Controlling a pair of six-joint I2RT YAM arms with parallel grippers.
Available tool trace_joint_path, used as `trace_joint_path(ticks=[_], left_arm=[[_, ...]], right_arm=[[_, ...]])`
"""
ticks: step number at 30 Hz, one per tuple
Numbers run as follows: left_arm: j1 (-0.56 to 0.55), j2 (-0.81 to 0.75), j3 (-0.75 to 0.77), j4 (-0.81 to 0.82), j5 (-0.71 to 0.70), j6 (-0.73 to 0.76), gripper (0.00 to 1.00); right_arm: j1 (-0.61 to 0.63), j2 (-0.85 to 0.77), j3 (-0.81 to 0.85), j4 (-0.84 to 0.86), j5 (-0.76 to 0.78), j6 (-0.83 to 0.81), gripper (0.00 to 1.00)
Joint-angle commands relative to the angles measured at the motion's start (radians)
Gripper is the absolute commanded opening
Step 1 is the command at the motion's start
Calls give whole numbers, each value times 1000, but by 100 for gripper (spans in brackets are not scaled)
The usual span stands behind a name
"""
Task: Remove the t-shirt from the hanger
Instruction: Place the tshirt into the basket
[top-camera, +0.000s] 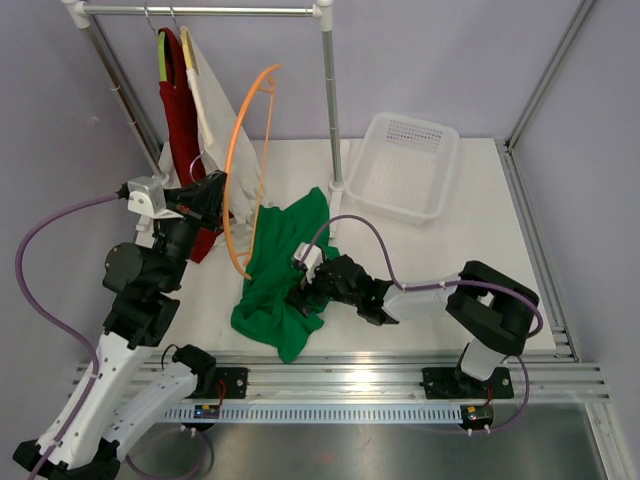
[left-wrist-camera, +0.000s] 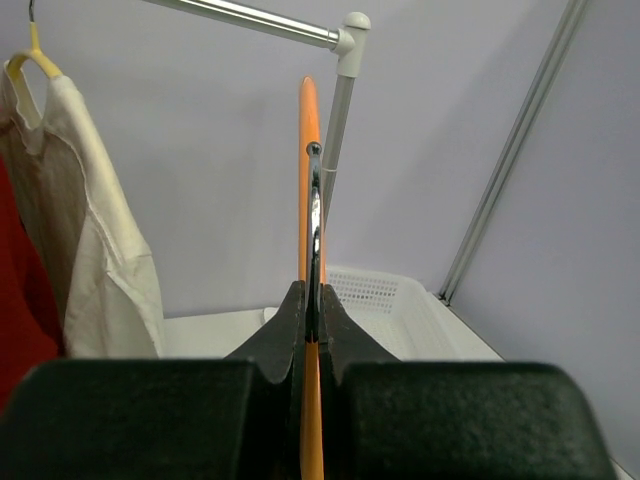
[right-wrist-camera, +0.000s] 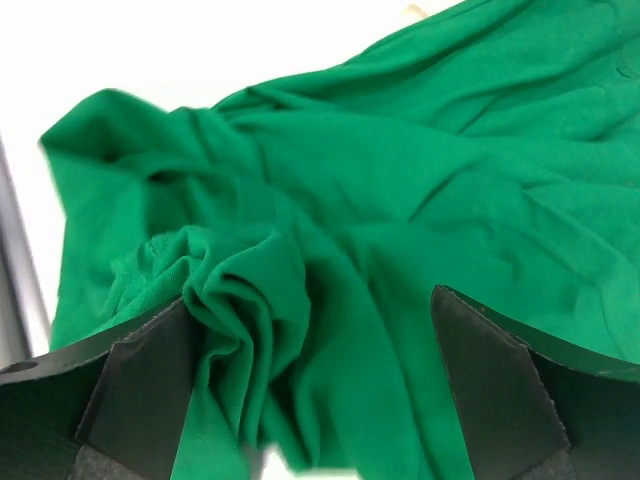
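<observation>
I keep moving my right gripper toward the t-shirt's middle, as a raised fold of the green t-shirt is between its open fingers, and then close it on that fold.
An orange hanger is held upright above the table, and my left gripper is shut on its metal hook. In the left wrist view the hanger rises straight up out of the closed left gripper. The green t-shirt lies crumpled on the table, just right of the hanger's lower end. Whether cloth still touches the hanger I cannot tell. My right gripper is moving low over the shirt's middle. In the right wrist view the right gripper stands wide open with a loose fold of the t-shirt between its fingers.
A clothes rack at the back left carries a red garment and a cream garment on hangers. Its right post stands behind the shirt. A white basket sits at the back right.
</observation>
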Motion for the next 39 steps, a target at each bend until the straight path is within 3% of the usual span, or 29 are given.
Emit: trace_joint_path(ticks=[1,11,21,23,24,25,29,32,39], left_arm=[[-3,-16,63,12,-21,-1,0],[-3,-19,78,-22,-11,-1,0],[-3,-6,97,-57,-20,1,0],[-3,-2,104,-75,-26,-1,0],[-3,4,110,-80,-29,-1,0],[-3,6,112,-84,-31,-1,0],[-3,9,116,-97,-34,-2,0],[-3,10,121,-104,-35,-4,0],[-3,7,118,-106,-21,-11,0]], right_arm=[[5,90,135,-99,61,42,99],[3,281,347,-369,84,75,99],[1,370,364,-516,-24,58,99],[3,370,355,-529,-19,56,87],[1,364,350,-533,-19,59,75],[3,358,344,-541,-8,62,50],[3,281,313,-541,-1,75,6],[3,214,257,-506,24,75,0],[3,-211,28,-296,310,130,0]])
